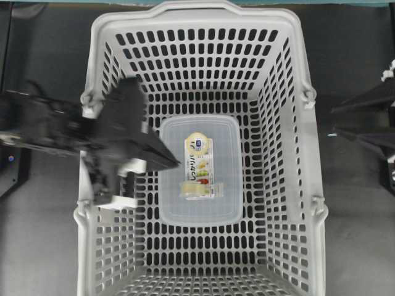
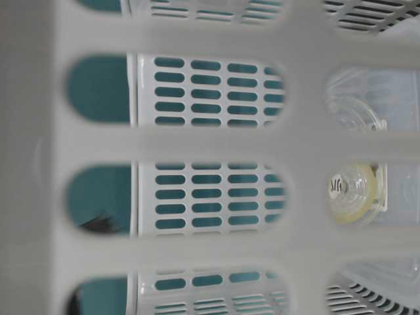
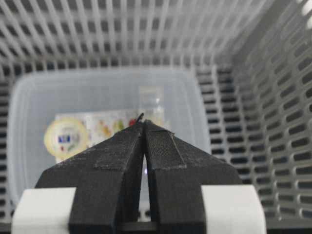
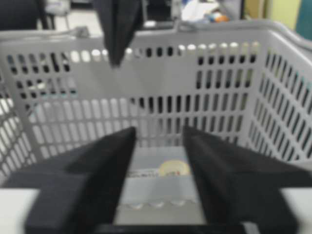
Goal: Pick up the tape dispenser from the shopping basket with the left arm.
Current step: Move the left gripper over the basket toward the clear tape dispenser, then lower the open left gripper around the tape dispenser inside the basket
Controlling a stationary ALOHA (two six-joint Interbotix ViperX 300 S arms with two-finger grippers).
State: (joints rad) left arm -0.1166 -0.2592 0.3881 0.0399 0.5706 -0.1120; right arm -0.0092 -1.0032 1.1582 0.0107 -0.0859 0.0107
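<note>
My left gripper still needs to go down to the tape dispenser [image 1: 194, 189], which will come free of the box when lifted because it only lies loose on the lid.
The light-grey shopping basket [image 1: 197, 11] fills the overhead view. The only item on its floor is a clear lidded plastic box [image 1: 173, 203] with a printed label [image 1: 199, 161]. I can make out a separate clear tape dispenser with a pale yellow roll on the box's lid. My left gripper [image 1: 175, 163] is shut and empty, reaching in over the basket's left wall with its tip above the box's left edge. In the left wrist view [image 3: 144, 124] its jaws meet over the label. My right gripper [image 1: 334, 122] is open and empty outside the right wall, facing the basket [image 4: 195, 53].
The basket's slotted walls [image 3: 273, 97] close in on all sides of the box. Hinged handle joints [image 1: 308, 95] sit on the rim. Dark table [image 1: 358, 246] surrounds the basket. The table-level view looks through the basket wall [image 2: 197, 144].
</note>
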